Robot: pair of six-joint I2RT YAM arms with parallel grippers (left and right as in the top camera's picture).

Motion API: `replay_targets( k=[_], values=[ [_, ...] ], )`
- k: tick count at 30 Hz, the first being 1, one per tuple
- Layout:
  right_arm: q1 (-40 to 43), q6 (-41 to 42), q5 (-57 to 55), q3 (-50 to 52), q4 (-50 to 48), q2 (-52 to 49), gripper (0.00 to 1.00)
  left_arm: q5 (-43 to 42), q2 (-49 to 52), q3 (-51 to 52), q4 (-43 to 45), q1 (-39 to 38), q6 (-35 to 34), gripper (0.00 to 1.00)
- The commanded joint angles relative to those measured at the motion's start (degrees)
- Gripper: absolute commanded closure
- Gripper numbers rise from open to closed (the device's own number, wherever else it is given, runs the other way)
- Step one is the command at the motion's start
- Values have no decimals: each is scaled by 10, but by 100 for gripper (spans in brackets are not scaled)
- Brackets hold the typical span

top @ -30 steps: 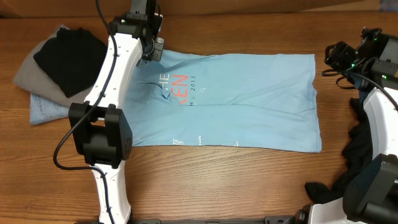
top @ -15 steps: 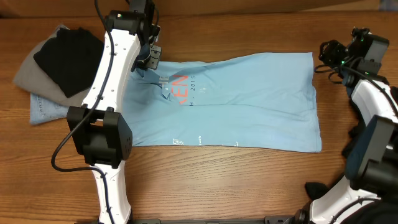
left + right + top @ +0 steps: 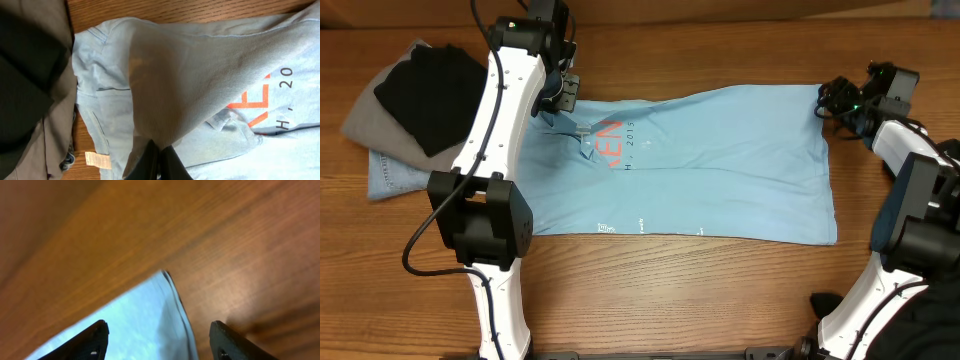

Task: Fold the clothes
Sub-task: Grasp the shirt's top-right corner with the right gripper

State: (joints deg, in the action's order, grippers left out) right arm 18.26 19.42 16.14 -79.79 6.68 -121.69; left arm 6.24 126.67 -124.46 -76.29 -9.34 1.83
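Note:
The T-shirt's far corner (image 3: 818,88) is loose between the open fingers of my right gripper. My right gripper should go in and pinch the corner (image 3: 172,322) before I fold the T-shirt's edge.
The clothes, a light blue T-shirt (image 3: 720,170) with orange-red and white lettering (image 3: 610,140), lie spread across the middle of the table. My left gripper (image 3: 565,95) is shut on a lifted fold of fabric at the shirt's far left end. In the left wrist view the jaws (image 3: 161,160) pinch that pale fabric, which drapes up and away over the lettering (image 3: 255,105). My right gripper (image 3: 830,98) is open at the shirt's far right corner. In the right wrist view that corner (image 3: 150,315) lies between the two spread fingers (image 3: 160,342), which do not touch it.
A pile of other garments sits at the far left: black (image 3: 430,90) on grey (image 3: 370,120) on pale denim (image 3: 395,180). More dark cloth (image 3: 935,330) lies at the lower right, partly behind the right arm. Bare wood runs along the front edge.
My right gripper has swung left to the shirt's far right corner and its jaws have spread wider. My left gripper drew its fold slightly inward, then stayed still.

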Motion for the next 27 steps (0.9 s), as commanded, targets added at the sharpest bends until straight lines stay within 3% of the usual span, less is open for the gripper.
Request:
replay_targets(
  k=[1, 9, 27],
  values=[
    [-3, 1, 3, -27, -7, 2, 32, -5, -1, -15, 1, 3, -7, 96],
    [-21, 2, -12, -27, -48, -17, 33, -5, -1, -15, 0, 3, -7, 96],
    [-42, -6, -87, -27, -38, -67, 39, -5, -1, -15, 3, 3, -5, 96]
  ],
)
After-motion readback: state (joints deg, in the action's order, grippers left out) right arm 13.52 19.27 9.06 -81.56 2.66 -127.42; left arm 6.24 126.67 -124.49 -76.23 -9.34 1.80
